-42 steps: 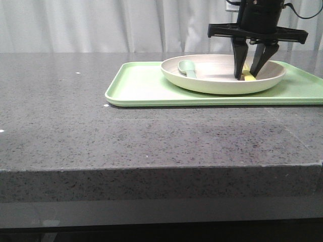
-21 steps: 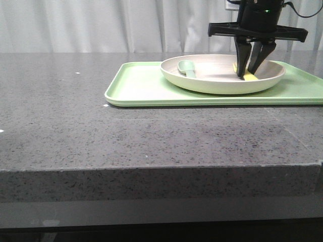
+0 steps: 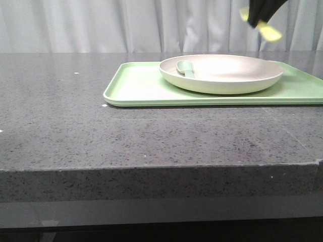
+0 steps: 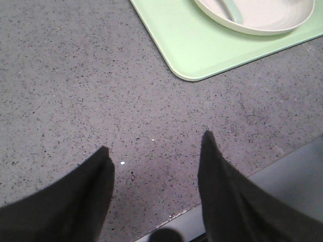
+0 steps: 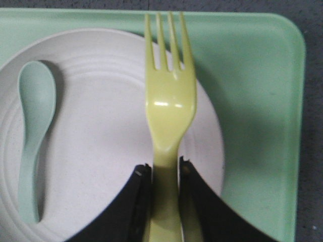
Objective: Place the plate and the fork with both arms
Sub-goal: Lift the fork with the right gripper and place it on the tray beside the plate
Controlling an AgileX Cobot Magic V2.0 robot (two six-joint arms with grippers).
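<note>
The pale yellow fork (image 3: 270, 33) hangs over the cream plate, so next my right gripper moves it above the tray's clear strip (image 3: 303, 86) by the plate and lowers it there.
The cream plate (image 3: 237, 75) sits on the light green tray (image 3: 141, 88) at the back right of the table; it also shows in the right wrist view (image 5: 111, 151) and in the left wrist view (image 4: 272, 17). My right gripper (image 3: 262, 17) is shut on the handle of the pale yellow fork (image 5: 169, 101) and holds it high above the plate; the fork (image 3: 270, 33) is blurred in the front view. In the right wrist view my right gripper (image 5: 164, 171) clamps the handle. My left gripper (image 4: 154, 148) is open and empty over bare table near its front edge.
A pale sage-green spoon (image 3: 186, 68) lies in the plate's left part, also seen in the right wrist view (image 5: 33, 126). The grey speckled table (image 3: 151, 131) has its front edge (image 4: 282, 161) close to my left gripper. White curtains hang behind.
My right gripper closed on the fork in the plate and lifted it up, out of the plate, to near the top of the front view. Plate stayed where it was on the tray.
</note>
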